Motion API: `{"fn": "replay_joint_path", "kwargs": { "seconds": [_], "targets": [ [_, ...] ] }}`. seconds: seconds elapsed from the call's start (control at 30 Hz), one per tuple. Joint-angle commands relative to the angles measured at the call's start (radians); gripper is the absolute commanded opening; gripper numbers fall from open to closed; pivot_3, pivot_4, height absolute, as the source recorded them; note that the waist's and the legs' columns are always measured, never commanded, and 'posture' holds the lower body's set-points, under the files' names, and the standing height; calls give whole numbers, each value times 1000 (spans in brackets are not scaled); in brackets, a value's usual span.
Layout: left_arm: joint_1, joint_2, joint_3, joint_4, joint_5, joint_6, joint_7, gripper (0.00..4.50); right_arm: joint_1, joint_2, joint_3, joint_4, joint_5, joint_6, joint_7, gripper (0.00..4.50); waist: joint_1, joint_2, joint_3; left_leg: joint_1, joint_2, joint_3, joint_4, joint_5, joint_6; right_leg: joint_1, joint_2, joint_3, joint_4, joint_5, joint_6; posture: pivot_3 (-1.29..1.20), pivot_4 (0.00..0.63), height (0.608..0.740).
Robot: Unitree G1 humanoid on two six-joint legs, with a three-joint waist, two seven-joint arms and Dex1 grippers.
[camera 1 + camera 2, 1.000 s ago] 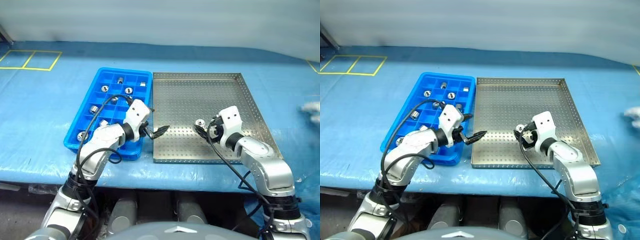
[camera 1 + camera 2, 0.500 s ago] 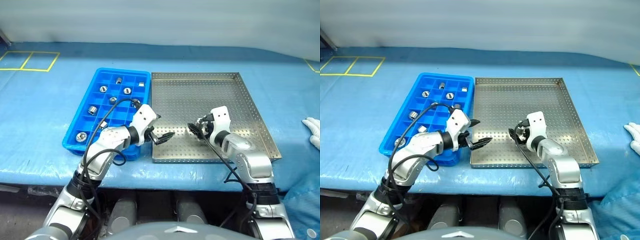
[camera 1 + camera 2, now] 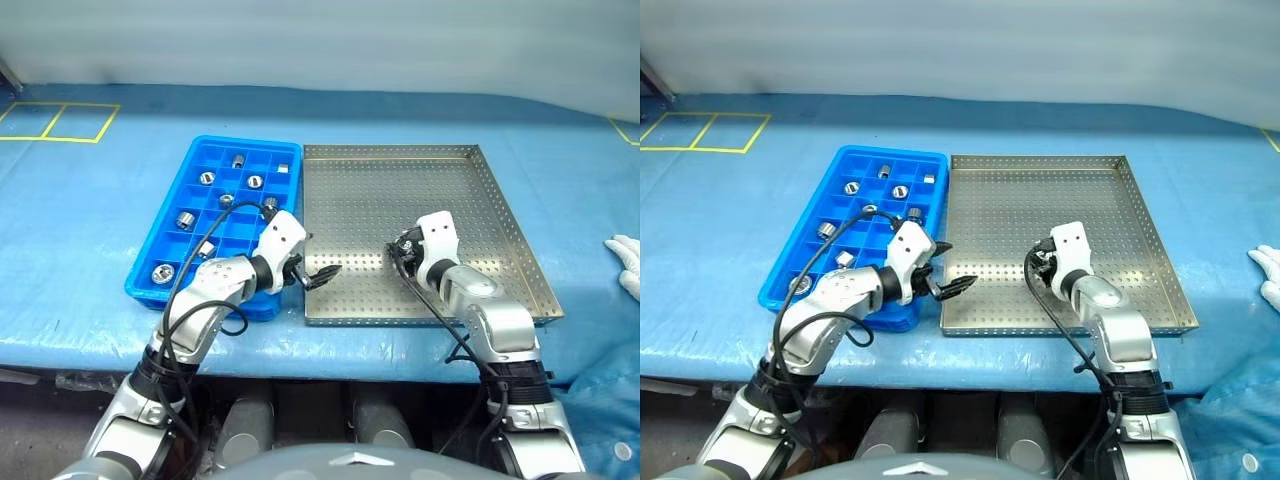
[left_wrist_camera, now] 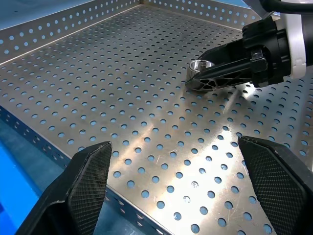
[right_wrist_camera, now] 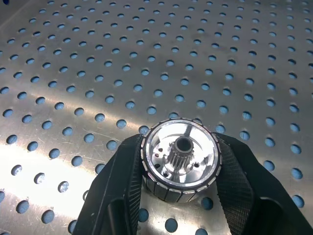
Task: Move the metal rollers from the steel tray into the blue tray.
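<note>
Both fingers are on opposite sides of the upright metal roller (image 5: 181, 156), so my right gripper should keep moving to the blue tray's empty compartment (image 3: 241, 226) and let go of the roller there.
One metal roller (image 5: 180, 157), a shiny toothed cylinder with a dark centre hole, sits on the steel tray's (image 3: 400, 190) perforated floor. My right gripper (image 5: 180, 164) is shut on it, one black finger (image 5: 122, 181) pressed against each side. From the head this grip (image 3: 403, 247) is near the tray's front middle. The left wrist view shows the same roller (image 4: 199, 64) between those fingers. My left gripper (image 3: 320, 275) hangs open above the steel tray's front left corner with nothing in it. The blue tray (image 3: 240, 142) lies left of the steel tray with several rollers (image 3: 207, 178) in its compartments.
Both trays rest on a blue-covered table. A white-gloved hand (image 3: 625, 262) shows at the far right edge. Yellow tape lines (image 3: 60, 120) mark the cover at the back left. The rest of the steel tray's floor is bare.
My right gripper's fingers have closed on the roller, after the hand came slightly forward and down. The left gripper has stayed open in nearly the same place.
</note>
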State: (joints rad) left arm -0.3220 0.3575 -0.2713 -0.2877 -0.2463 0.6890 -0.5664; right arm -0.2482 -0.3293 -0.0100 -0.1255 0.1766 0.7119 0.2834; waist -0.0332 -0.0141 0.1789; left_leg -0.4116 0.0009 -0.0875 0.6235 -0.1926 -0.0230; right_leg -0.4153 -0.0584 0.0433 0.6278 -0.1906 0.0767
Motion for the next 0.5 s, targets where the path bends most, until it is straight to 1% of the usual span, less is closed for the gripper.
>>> {"fn": "replay_joint_path", "kwargs": {
  "seconds": [0.03, 0.17, 0.27, 0.4, 0.5],
  "targets": [
    [10, 18, 70, -83, -7, 5, 26, 4500, -54, 7, 3, -116, 19, -10, 13, 1995, -4, 0, 0, 0, 0, 0, 0, 0, 0, 0, 0, 0, 0, 0, 0, 18, 150, 740],
    [58, 63, 153, -184, -1, 63, 77, 4500, -129, 25, 70, -154, 41, 26, 65, 1995, -10, 0, 0, 1, 1, 0, -1, 0, 0, 0, 1, 0, 1, 0, 0, 60, 150, 740],
    [97, 102, 189, -261, 12, 101, 110, 4500, -192, 47, 107, -124, 47, 14, 95, 1995, -2, 0, 0, 1, 1, 0, -1, 0, 0, 0, 1, 0, 1, 0, 0, 112, 150, 740],
    [160, 156, 251, -372, 33, 178, 167, 4500, -296, 85, 174, -15, 28, -35, 140, 1995, 17, 0, 0, 1, 1, 0, -2, 0, 0, 0, 1, 0, 0, 0, 0, 175, 150, 740],
    [214, 173, 301, -426, 40, 223, 204, 4500, -361, 128, 201, 87, 22, -86, 167, 1995, 27, 0, 0, 1, 1, 0, -2, 0, 0, 0, 1, 0, 0, 0, 0, 243, 150, 740]
  ]
}}
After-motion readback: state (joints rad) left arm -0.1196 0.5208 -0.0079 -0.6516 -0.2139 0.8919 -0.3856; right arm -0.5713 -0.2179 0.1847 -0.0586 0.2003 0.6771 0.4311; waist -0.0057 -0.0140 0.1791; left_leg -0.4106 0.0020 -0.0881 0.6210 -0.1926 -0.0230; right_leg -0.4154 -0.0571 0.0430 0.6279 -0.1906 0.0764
